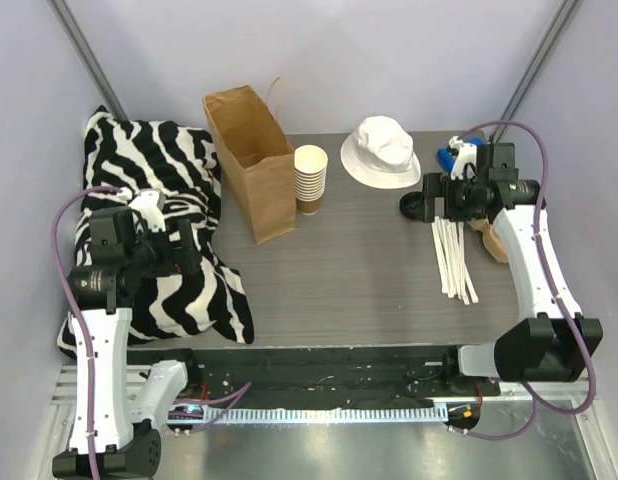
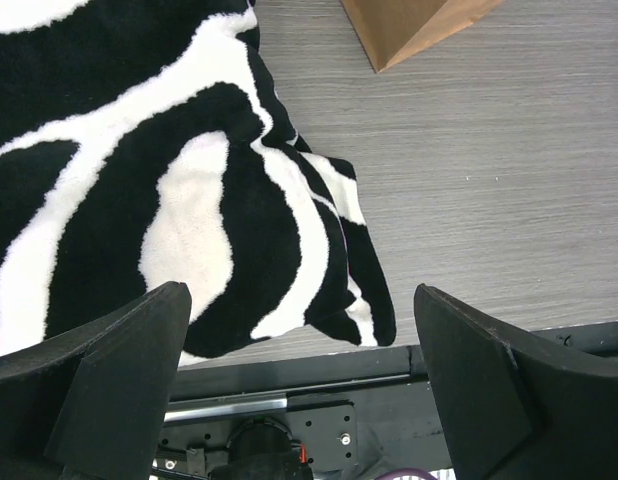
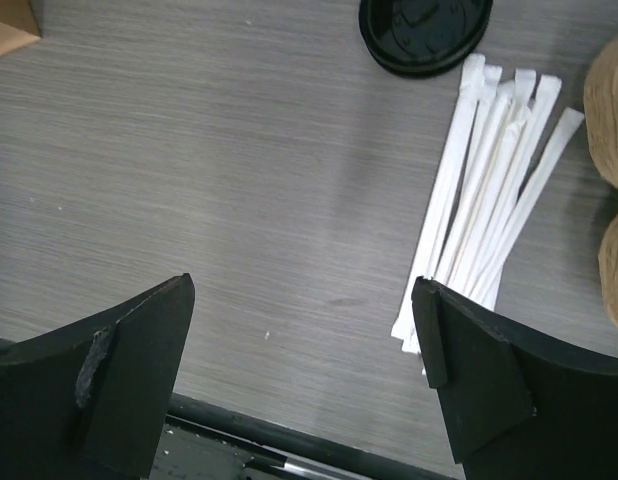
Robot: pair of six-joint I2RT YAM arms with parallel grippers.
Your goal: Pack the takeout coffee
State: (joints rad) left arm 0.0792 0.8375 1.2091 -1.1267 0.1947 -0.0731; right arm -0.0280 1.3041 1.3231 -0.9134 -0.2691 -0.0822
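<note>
The cream cups' top rim (image 1: 311,158) is open and clear of the white hat. My right gripper carries on going toward the cups and closes on that rim (image 1: 325,161).
No lidded takeout coffee shows in any view. A stack of lidless cream cups (image 1: 310,178) stands beside an open brown paper bag (image 1: 251,160), whose corner shows in the left wrist view (image 2: 409,25). A loose black lid (image 1: 413,207) lies on the table, at the top of the right wrist view (image 3: 424,35). My left gripper (image 1: 184,255) hangs open over the zebra cloth (image 2: 139,180), nothing between its fingers (image 2: 299,300). My right gripper (image 1: 431,195) is open above bare tabletop (image 3: 303,290), just short of the lid.
Wrapped white straws (image 1: 453,258) lie right of centre (image 3: 489,200). A tan pulp tray (image 3: 611,200) sits under the right arm. A white bucket hat (image 1: 381,150) and a blue object (image 1: 449,158) are at the back right. The zebra cloth (image 1: 169,170) covers the left side.
</note>
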